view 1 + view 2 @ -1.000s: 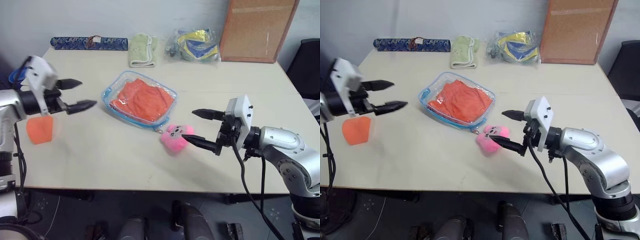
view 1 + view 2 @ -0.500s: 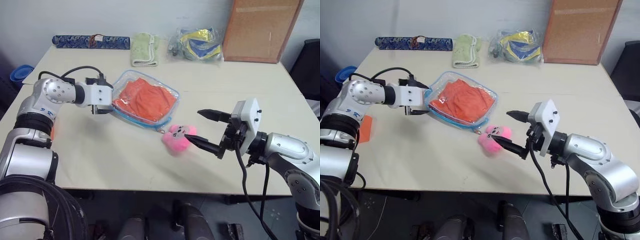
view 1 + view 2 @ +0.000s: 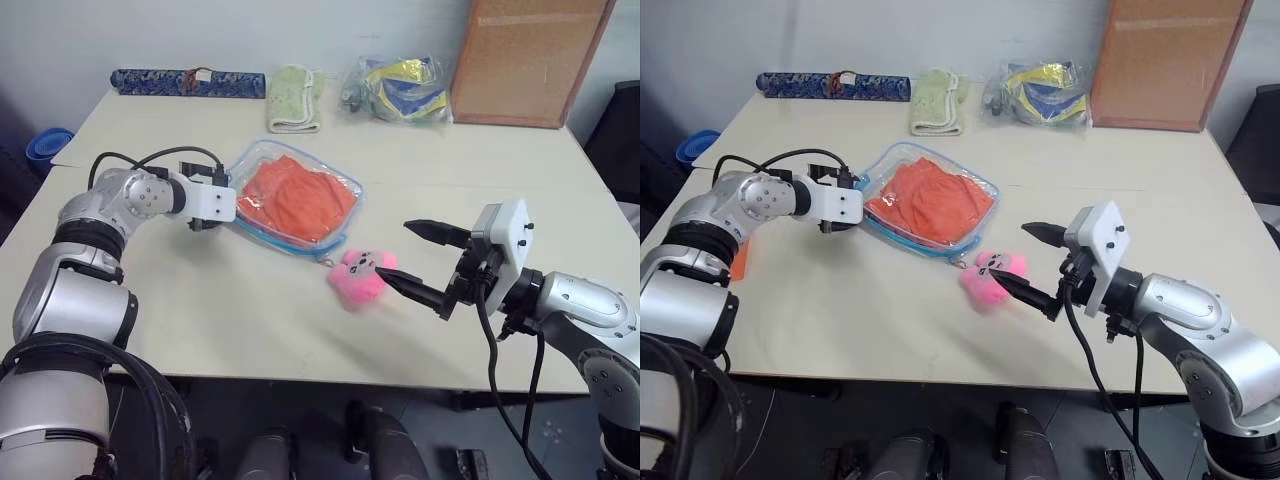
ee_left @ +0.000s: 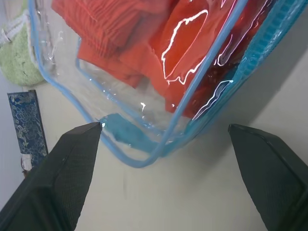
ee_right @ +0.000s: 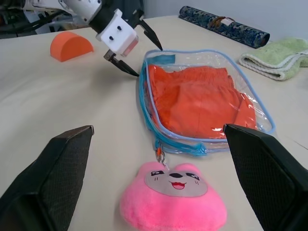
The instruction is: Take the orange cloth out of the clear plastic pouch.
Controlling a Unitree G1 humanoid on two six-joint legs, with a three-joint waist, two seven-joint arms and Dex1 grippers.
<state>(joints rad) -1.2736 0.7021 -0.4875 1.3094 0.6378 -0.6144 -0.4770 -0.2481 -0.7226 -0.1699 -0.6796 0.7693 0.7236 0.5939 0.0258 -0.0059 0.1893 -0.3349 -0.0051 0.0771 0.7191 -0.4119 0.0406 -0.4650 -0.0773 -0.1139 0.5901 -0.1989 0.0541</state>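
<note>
The plush (image 3: 359, 277) hangs from a link at the zip's corner (image 3: 326, 262). I expect the pouch to unzip along its near edge when I pull the plush.
The clear plastic pouch (image 3: 340, 222) with blue edging lies flat mid-table, with the folded orange cloth (image 3: 300, 195) inside it. A pink plush charm (image 3: 358, 278) hangs off its near edge. My left gripper (image 4: 164, 127) is open at the pouch's left corner. That corner (image 4: 139, 162) sits between the two fingers (image 4: 72, 168), and nothing is gripped. From the right wrist view, one left finger (image 5: 153, 41) is above the corner and the other is at table level beside it. My right gripper (image 3: 397, 253) is open just right of the plush, holding nothing.
Along the back edge lie a blue patterned roll (image 3: 185, 83), a green towel (image 3: 293, 98) and a clear bag of yellow-and-blue stuff (image 3: 397, 88). A cork board (image 3: 530, 55) leans at the back right. A small orange wedge block (image 5: 71, 45) sits left of the pouch.
My left arm has swung in from the table's left side to the pouch's left corner, and its wrist has rolled. The right gripper has stayed by the plush, open.
</note>
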